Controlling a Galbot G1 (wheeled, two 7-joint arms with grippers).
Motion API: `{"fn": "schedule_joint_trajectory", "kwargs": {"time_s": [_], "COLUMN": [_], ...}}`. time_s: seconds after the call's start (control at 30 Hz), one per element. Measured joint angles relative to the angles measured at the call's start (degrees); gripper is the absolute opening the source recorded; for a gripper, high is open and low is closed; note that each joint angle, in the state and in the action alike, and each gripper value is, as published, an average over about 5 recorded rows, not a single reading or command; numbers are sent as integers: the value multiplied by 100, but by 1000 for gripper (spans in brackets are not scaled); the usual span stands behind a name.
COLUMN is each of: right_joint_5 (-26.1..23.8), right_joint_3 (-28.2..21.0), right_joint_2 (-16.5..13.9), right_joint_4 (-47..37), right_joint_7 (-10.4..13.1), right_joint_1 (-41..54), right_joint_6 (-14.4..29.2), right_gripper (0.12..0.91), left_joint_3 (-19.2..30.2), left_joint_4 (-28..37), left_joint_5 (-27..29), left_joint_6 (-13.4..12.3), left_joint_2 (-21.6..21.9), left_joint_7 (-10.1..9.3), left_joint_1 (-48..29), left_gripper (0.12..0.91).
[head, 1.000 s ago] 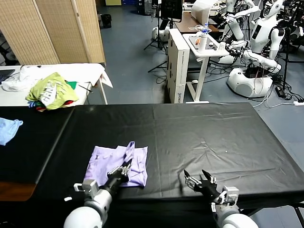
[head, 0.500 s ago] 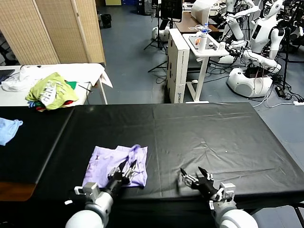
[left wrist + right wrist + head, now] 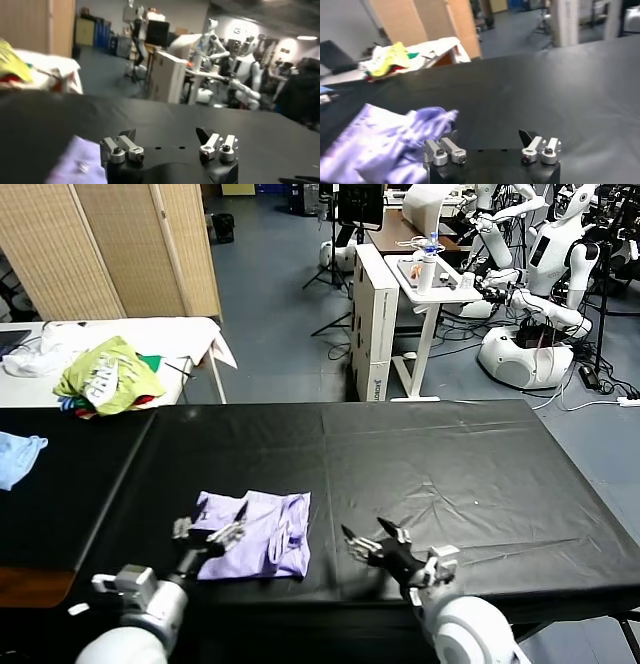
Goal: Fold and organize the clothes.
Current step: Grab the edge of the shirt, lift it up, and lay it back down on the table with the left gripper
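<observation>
My right gripper should return to the T-shirt's edge facing it and help flatten the T-shirt's top layer, since the lavender T-shirt has a bunched fold beside its edge.
The lavender T-shirt lies folded into a rough rectangle on the black table, near its front edge, left of centre. It also shows in the right wrist view and at the edge of the left wrist view. My left gripper is open and empty, at the shirt's left edge. In its own view the left gripper has its jaws spread wide. My right gripper is open and empty, just right of the shirt; its own view shows the shirt to its left.
A lime-green and white garment heap lies on a white side table at the back left. A small light-blue cloth lies at the far left. Other robots and a white desk stand beyond the table.
My left gripper let go of the shirt and drew back to the left. The raised fold dropped flat. My right gripper moved left toward the shirt.
</observation>
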Motion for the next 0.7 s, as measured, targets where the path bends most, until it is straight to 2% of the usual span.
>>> {"fn": "schedule_joint_trajectory", "kwargs": {"time_s": [0.2,0.3,0.43,0.53,0.7], "right_joint_5": [-261,-568,-990,-1232,-1614], "right_joint_3": [-978,-1455,-1973,-2186,-2237], "right_joint_2": [248,364,430,386,227], "right_joint_4": [-453,-705,-963,-1027,-1082], "right_joint_7": [241,330,336,320,298], "right_joint_1": [1157,1675,2136,2270,2266], "right_joint_6": [-209,-511,-994,-1175,-1187], "right_gripper": [907,907,907,907,907], "left_joint_3": [-417,-575,-741,-797,-818], "left_joint_4": [19,69,146,196,287], "left_joint_5": [146,225,290,325,350], "left_joint_6": [-19,-46,-79,-98,-122], "left_joint_2": [-68,-129,-207,-271,-321], "left_joint_7": [-3,-3,-2,2,10], "left_joint_1": [194,278,354,374,343], "left_gripper": [907,907,907,907,907]}}
